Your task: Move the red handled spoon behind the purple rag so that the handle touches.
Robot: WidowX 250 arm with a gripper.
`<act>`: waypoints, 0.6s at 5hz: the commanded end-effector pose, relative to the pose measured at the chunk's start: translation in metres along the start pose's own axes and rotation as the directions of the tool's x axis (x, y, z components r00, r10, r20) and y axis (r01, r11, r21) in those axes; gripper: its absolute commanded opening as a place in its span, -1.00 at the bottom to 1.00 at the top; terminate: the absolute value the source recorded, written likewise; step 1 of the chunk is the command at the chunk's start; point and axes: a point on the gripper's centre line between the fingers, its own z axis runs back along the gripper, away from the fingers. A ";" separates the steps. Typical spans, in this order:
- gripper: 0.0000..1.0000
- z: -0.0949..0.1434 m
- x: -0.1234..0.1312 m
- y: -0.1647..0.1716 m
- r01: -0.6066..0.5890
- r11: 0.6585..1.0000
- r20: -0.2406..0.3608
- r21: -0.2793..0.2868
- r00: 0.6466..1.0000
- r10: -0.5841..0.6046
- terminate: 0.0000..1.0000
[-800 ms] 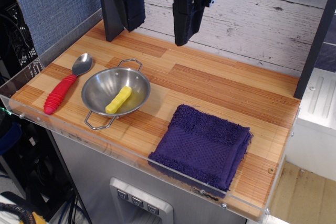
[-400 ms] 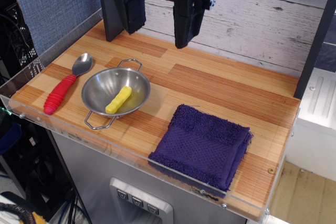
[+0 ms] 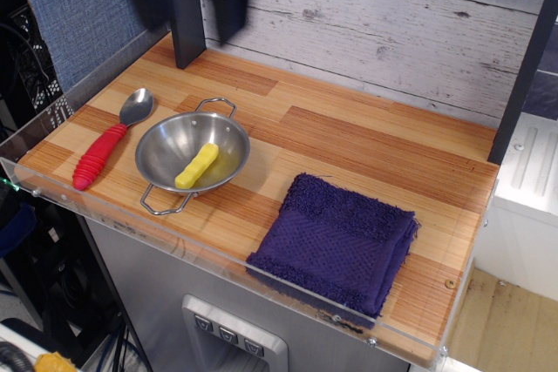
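Observation:
The steel bowl (image 3: 192,152) has only a narrow gap (image 3: 132,135) between it and the spoon, so the bowl will move and turn a little when I reach down and grip the spoon.
The red handled spoon (image 3: 109,141) lies at the table's left end, silver bowl to the back and ribbed red handle toward the front edge. The purple rag (image 3: 336,241) lies folded at the front right, far from the spoon. My gripper (image 3: 192,6) is motion-blurred high at the back left, above and behind the spoon. Its two dark fingers (image 3: 229,6) stand wide apart with nothing between them.
A steel bowl (image 3: 166,141) with two wire handles sits just right of the spoon and holds a yellow stick-shaped piece (image 3: 197,165). A black post (image 3: 187,37) stands at the back left. A clear acrylic lip (image 3: 131,215) runs along the front edge.
My gripper has swung quickly to the left and slightly up along the back wall. The spoon, the bowl and the rag have not moved.

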 end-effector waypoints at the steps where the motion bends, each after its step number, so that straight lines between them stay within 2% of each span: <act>1: 1.00 -0.008 -0.003 0.100 -0.115 0.992 0.026 0.046 0.993 0.114 -1.00; 2: 1.00 -0.027 -0.007 0.133 -0.141 0.980 -0.015 0.139 0.989 0.145 -1.00; 3: 1.00 -0.045 -0.012 0.158 -0.175 0.968 -0.035 0.181 0.982 0.184 -1.00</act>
